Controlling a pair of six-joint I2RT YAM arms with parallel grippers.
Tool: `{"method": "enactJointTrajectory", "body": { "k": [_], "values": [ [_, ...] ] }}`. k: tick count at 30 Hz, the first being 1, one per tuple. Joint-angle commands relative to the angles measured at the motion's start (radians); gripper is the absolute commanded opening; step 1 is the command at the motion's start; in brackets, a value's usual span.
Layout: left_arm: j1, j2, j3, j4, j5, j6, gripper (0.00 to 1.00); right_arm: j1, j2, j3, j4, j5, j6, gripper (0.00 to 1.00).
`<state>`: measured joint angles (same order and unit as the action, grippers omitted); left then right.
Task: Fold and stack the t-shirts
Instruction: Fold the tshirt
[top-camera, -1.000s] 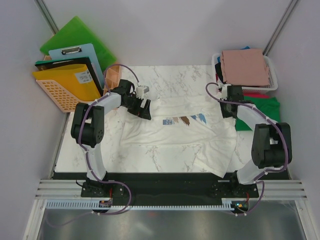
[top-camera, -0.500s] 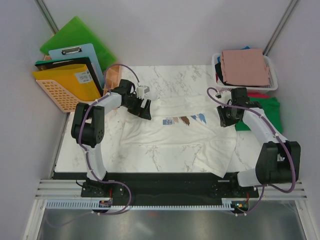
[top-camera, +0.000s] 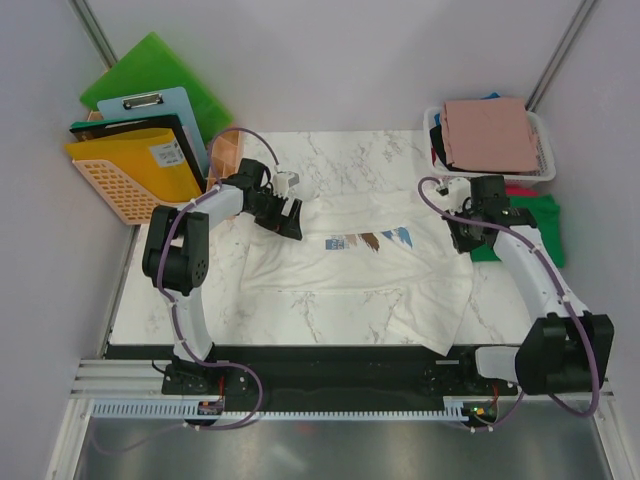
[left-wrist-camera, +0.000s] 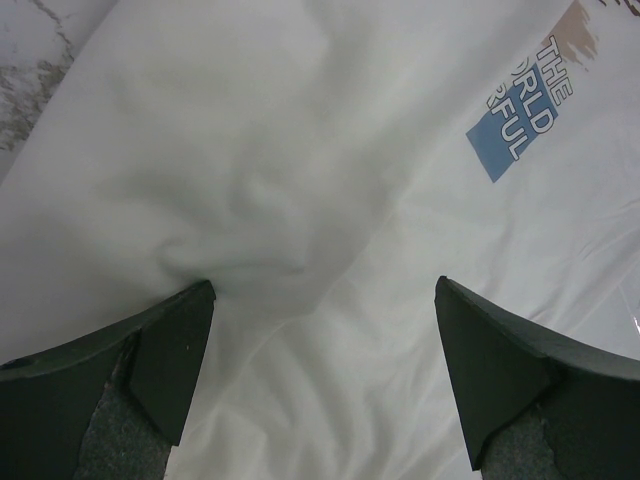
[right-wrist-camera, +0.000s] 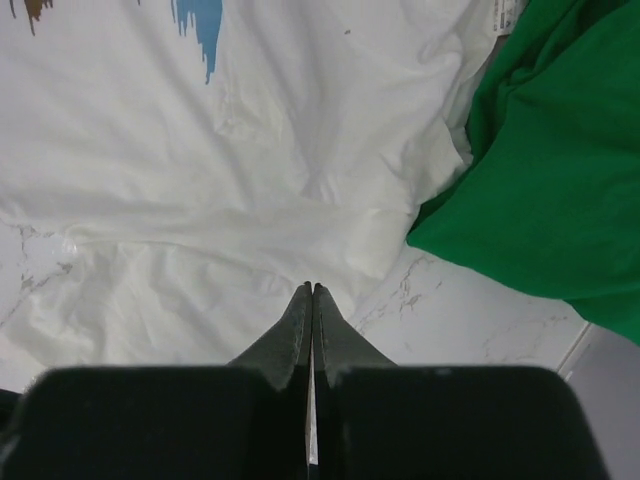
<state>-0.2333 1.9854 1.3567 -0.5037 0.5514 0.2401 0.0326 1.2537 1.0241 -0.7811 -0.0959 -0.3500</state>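
The far corner of the white t-shirt is lying close to the white basket (top-camera: 437, 165). My right gripper should reach that corner (top-camera: 428, 199) next, and then my left gripper will need to pull the t-shirt clear by itself.
A cream-white t-shirt (top-camera: 365, 268) with a blue-and-brown chest print (top-camera: 368, 240) lies spread and creased on the marble table. My left gripper (top-camera: 290, 222) is open and empty, low over the shirt's upper left part; in the left wrist view its gripper (left-wrist-camera: 325, 300) straddles bunched white cloth (left-wrist-camera: 260, 180). My right gripper (top-camera: 463, 240) is shut and empty at the shirt's right edge; in the right wrist view its gripper (right-wrist-camera: 312, 290) sits above the white hem (right-wrist-camera: 250, 230). A green t-shirt (top-camera: 535, 222) (right-wrist-camera: 545, 170) lies crumpled beside it. A dusty-pink t-shirt (top-camera: 490, 133) lies folded on the basket.
A white mesh basket (top-camera: 545, 155) stands at the back right, with red cloth (top-camera: 522, 188) below it. An orange basket (top-camera: 125, 185), a blue clipboard (top-camera: 165, 110) and green folder boards (top-camera: 150, 70) lean at the back left. Walls close both sides.
My right arm has swung out to the right and its shut gripper has moved a little right and nearer along the shirt's edge. The left arm and the shirt have stayed put.
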Motion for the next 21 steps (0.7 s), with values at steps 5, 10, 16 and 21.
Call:
{"method": "enactJointTrajectory", "body": {
  "k": [5,10,16,21],
  "values": [
    [-0.003,0.01,-0.01,-0.033,-0.053,0.019,1.0,-0.002,0.306,0.109,0.164,-0.091,0.134,0.0],
    [-0.001,0.001,-0.022,-0.03,-0.061,0.025,1.0,0.004,0.49,0.179,0.232,-0.091,0.18,0.0],
    [-0.003,0.009,-0.019,-0.032,-0.059,0.025,1.0,0.004,0.5,0.105,0.243,-0.09,0.157,0.0],
    [-0.003,0.012,-0.016,-0.03,-0.059,0.028,1.0,0.004,0.357,-0.03,0.203,-0.103,0.115,0.0]
  ]
}}
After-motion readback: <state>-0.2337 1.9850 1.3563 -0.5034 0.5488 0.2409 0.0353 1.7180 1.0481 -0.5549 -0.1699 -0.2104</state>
